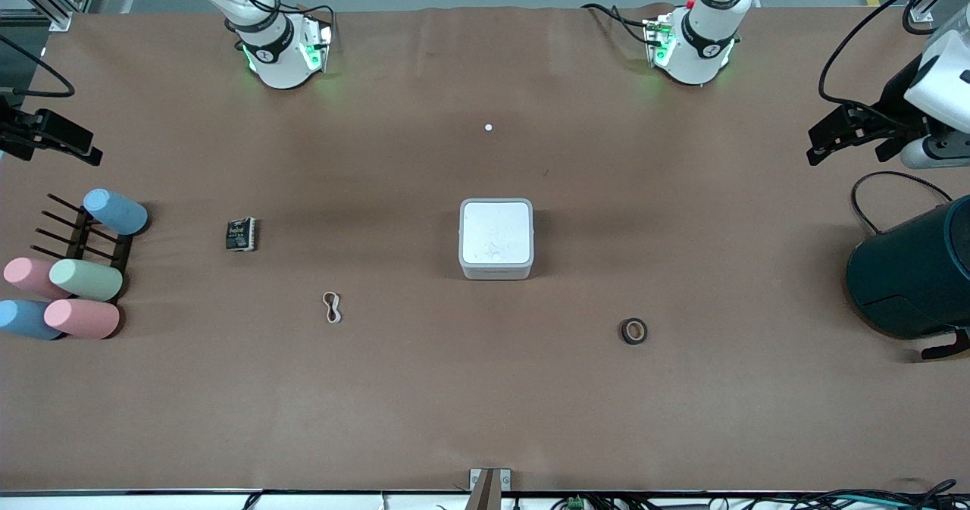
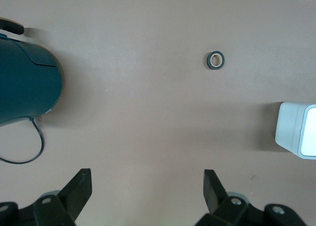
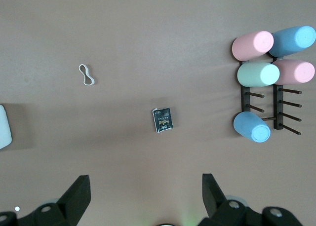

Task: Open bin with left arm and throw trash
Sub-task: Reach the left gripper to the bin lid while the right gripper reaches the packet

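The smooth white lid (image 1: 496, 232) lies level inside the bin's rim (image 1: 496, 265), so I expect it to swing up and stand open once I press down on it.
The bin (image 1: 496, 239) stands at the table's middle with its flat white lid shut; its corner shows in the left wrist view (image 2: 296, 130) and its edge in the right wrist view (image 3: 4, 126). The black packet (image 1: 241, 234) (image 3: 162, 120) and the rubber band (image 1: 332, 307) (image 3: 87, 75) lie toward the right arm's end. The tape roll (image 1: 634, 331) (image 2: 216, 60) lies nearer the front camera than the bin. My left gripper (image 1: 822, 142) (image 2: 148, 186) is open and empty, up over the left arm's end. My right gripper (image 1: 83, 150) (image 3: 146, 189) is open and empty over the right arm's end.
A large dark teal cylinder (image 1: 913, 271) (image 2: 27, 83) with a cable lies at the left arm's end. Pastel cylinders on a dark peg rack (image 1: 79, 267) (image 3: 269, 83) stand at the right arm's end. A tiny white dot (image 1: 489, 126) lies between the arm bases.
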You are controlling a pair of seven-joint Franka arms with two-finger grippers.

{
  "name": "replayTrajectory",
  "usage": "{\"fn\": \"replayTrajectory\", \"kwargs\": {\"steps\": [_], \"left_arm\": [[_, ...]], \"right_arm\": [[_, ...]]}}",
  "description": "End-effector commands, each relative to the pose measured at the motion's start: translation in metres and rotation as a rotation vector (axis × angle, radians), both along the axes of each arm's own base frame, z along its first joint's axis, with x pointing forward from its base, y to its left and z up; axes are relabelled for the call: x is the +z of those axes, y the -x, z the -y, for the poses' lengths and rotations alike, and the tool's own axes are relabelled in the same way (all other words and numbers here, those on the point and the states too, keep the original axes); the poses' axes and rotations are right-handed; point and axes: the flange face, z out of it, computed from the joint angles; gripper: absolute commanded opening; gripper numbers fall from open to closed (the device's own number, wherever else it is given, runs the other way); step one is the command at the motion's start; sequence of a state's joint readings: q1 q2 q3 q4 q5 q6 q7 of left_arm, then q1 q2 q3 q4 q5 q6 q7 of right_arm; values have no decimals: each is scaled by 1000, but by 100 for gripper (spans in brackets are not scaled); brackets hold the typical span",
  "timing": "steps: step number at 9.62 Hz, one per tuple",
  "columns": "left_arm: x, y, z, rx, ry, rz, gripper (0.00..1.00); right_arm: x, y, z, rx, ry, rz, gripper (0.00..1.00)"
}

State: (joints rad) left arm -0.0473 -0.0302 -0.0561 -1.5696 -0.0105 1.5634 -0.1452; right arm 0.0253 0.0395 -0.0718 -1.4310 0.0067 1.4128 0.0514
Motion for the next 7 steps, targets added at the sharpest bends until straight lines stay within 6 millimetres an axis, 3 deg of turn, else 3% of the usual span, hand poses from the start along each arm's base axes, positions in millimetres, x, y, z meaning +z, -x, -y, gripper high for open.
{"fn": "replayTrajectory", "kwargs": {"steps": [1,3,4,5,6,7], "left_arm": [[3,-9,8,-12,2,-37,100],[2,-10,10,-20,-32,-34,100],[0,-8,27,-48,-23,-41,100],[-9,-4,67,-120,-22,-56,94],[-41,-8,123,-218,-17,-111,55],[-93,-16,184,-290,1,-171,19]], "right_arm": [[0,0,-1,-13,4,2,99],[-1,1,-1,-11,4,-1,99],[-2,0,-1,-11,4,-4,99],[-14,-2,-3,-8,4,-25,99],[-29,-7,-4,-7,4,-27,100],[-65,-12,-3,-7,3,-41,99]]}}
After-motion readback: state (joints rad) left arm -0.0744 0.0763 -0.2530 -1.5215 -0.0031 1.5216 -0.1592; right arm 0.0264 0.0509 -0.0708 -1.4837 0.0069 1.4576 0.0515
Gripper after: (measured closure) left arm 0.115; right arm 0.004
